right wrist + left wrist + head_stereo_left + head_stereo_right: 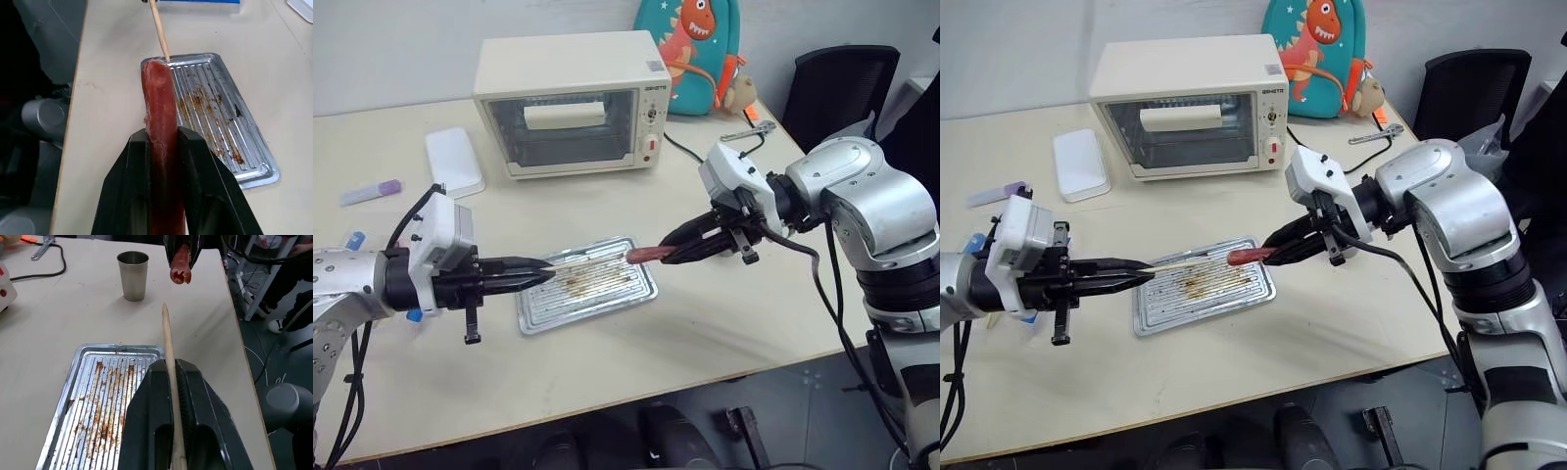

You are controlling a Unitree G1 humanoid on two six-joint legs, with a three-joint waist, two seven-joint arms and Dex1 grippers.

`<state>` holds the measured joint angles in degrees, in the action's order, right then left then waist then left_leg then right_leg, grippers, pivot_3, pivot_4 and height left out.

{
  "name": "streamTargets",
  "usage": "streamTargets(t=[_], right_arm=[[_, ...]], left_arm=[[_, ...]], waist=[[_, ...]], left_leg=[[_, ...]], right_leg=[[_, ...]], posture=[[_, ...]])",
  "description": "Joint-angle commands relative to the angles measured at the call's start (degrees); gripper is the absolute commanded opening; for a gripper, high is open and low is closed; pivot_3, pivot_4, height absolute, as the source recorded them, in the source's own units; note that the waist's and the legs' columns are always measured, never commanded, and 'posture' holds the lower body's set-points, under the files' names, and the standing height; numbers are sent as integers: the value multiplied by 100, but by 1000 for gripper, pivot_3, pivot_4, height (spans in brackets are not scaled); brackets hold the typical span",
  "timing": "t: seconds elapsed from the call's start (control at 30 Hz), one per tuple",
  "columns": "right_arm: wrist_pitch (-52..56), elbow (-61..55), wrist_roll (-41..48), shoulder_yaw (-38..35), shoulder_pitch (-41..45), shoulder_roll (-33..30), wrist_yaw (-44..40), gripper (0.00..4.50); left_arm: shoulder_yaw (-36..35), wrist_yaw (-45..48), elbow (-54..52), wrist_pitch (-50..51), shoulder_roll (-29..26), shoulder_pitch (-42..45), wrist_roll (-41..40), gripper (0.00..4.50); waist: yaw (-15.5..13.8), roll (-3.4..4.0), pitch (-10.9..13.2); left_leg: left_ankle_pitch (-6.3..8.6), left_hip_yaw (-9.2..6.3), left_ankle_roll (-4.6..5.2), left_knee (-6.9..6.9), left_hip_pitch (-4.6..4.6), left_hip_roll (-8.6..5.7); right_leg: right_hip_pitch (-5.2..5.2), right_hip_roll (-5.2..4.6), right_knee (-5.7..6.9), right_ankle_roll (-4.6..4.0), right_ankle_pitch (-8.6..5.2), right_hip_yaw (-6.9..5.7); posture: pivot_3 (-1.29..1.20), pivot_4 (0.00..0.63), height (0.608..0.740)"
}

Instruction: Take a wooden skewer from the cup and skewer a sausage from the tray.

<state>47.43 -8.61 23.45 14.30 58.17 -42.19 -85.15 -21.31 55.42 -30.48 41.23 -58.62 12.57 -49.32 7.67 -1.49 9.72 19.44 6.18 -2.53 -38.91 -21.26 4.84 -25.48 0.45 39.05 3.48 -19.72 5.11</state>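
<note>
The skewer's tip [167, 59] is off the middle of the sausage's end [157, 66], so my left gripper needs to line the tip up with that middle before it pushes the skewer in.
My left gripper [544, 273] is shut on the wooden skewer [585, 259], which points right over the tray [628, 294]. My right gripper [668, 254] is shut on the reddish-brown sausage [644, 255] and holds it level above the tray's right end, facing the skewer. The skewer [168, 342] has its tip just short of the sausage [180, 267]; I cannot tell whether they touch. The tray [88, 401] is bare apart from brown grease stains. The steel cup [133, 275] stands on the table beyond the tray.
A cream toaster oven [570, 98] stands at the back with its cable [685, 149] running right. A white box [453, 160] and a small tube [370, 191] lie at the left. A dinosaur backpack [695, 49] and a black chair [842, 83] are at the back right.
</note>
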Motion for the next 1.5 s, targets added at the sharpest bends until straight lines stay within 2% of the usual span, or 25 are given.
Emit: streamTargets(t=[0.03,0.67,1.2,1.5], right_arm=[[20,-242,113,-161,17,-98,189,769],[-98,-286,196,-88,-80,-110,408,769],[158,-753,567,-119,-160,-179,577,769],[-126,-374,363,-80,-184,-383,560,769]], left_arm=[[63,50,41,-44,-18,243,-85,0],[111,174,12,-32,-36,316,-60,0],[638,279,276,-270,97,770,179,0],[460,463,424,-343,-23,644,348,0]], waist=[[-1,0,0],[-13,0,0],[-138,0,0],[-155,0,0]], left_leg=[[0,0,0,0,0,0],[0,0,0,-4,-2,-1],[0,0,0,-8,-2,-1],[0,1,1,-11,-2,-3]], right_leg=[[0,0,0,0,0,0],[0,-1,-1,0,0,1],[0,-1,0,0,0,1],[0,-2,2,0,0,2]], posture=[[0,150,740],[0,150,740],[0,150,740],[0,150,740]])
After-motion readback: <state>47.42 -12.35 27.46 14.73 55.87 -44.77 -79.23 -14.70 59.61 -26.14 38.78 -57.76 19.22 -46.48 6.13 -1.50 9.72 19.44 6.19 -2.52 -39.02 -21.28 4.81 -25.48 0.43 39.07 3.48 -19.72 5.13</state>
